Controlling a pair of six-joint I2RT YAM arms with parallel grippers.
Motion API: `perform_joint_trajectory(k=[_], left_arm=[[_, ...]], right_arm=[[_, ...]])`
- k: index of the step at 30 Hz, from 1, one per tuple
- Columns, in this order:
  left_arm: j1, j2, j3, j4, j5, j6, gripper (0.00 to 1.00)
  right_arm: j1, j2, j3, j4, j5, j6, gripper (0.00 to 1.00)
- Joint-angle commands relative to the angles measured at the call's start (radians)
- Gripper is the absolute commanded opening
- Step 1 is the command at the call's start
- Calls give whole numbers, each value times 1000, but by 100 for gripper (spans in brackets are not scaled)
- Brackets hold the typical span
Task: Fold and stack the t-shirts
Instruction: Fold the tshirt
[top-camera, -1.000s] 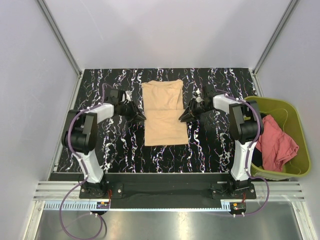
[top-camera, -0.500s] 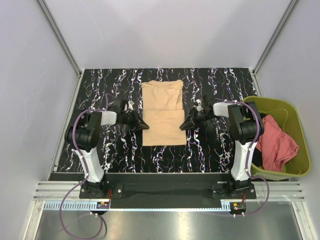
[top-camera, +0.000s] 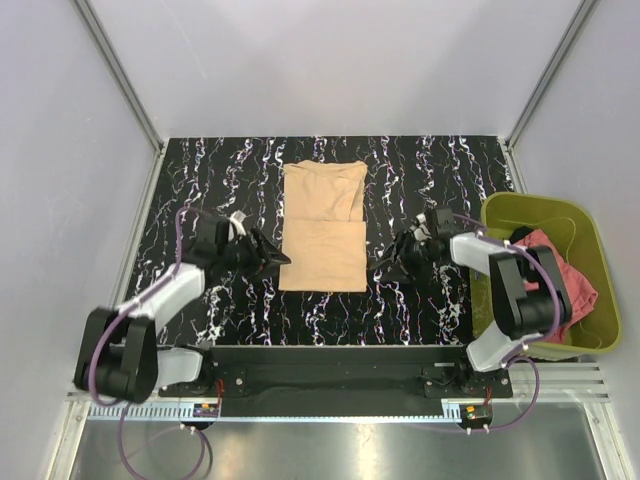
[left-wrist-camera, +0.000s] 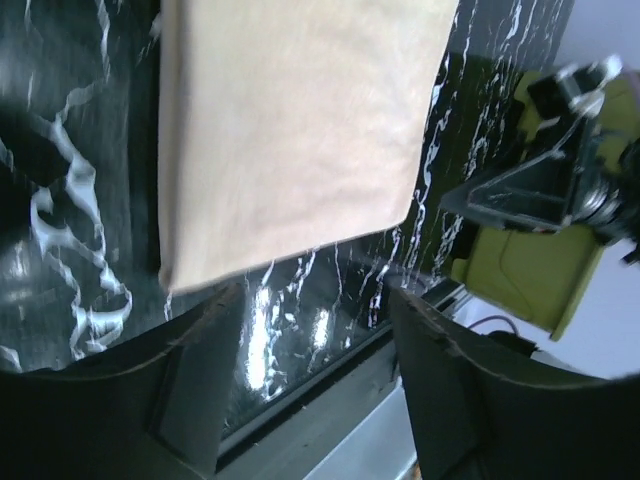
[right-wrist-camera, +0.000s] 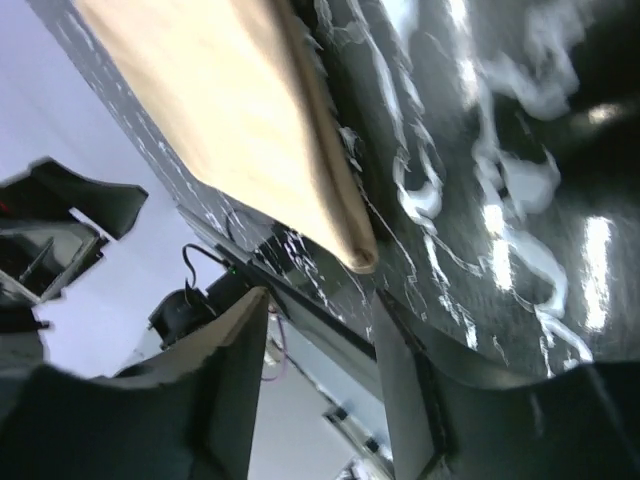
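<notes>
A straight edge (top-camera: 324, 221) runs across the tan-beige t-shirt at the halfway point, so its near panel (top-camera: 323, 258) will fold over the far half, layers together, when the robot lifts and carries it.
The tan-beige t-shirt (top-camera: 322, 225) lies folded into a tall rectangle in the middle of the black marbled table (top-camera: 200, 170). My left gripper (top-camera: 277, 259) is low, just off the shirt's near left edge, open and empty. In the left wrist view, the shirt (left-wrist-camera: 290, 130) fills the area above the open gripper (left-wrist-camera: 315, 310). My right gripper (top-camera: 392, 259) is low, off the shirt's near right corner with a small gap, open and empty. In the right wrist view, the shirt's folded corner (right-wrist-camera: 230, 120) is above the gripper (right-wrist-camera: 320, 310). The salmon-red t-shirt (top-camera: 560, 285) lies crumpled in the bin.
The olive-green plastic bin (top-camera: 530, 205) stands at the right of the table, beside the right arm. White walls enclose the table at the back and sides. The black mounting rail (top-camera: 320, 360) runs along the near edge.
Both grippers have drawn back toward the near edge along the shirt's sides and the left one has risen a little. The left arm's elbow has swung up and toward the near edge. The tan shirt's near part has shifted a little to the left.
</notes>
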Motion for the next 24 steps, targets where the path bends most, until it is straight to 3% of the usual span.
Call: perform_joint_trajectory(k=[1,5,7,12,17,24], left_arm=[[-16,-135,-166,46,-119,-218,66],[-48,-195,-310,212,-172,-457,65],[-76,-179,-317,221,-200,-482,64],[-91,-115,-306,223,-265,-502,61],[-94,-66,-334,236,-302,-583,57],[-96,-11,-323,244,-311,-600,51]], right_arm=[[29,-116,-152,121,101,186,54],[113,-255,-336,356,260,451,60],[188,-303,-389,437,331,553,62],[278,-317,-396,429,504,646,62],[319,-300,-417,440,613,749,55],[341,-253,-419,443,638,797,50]])
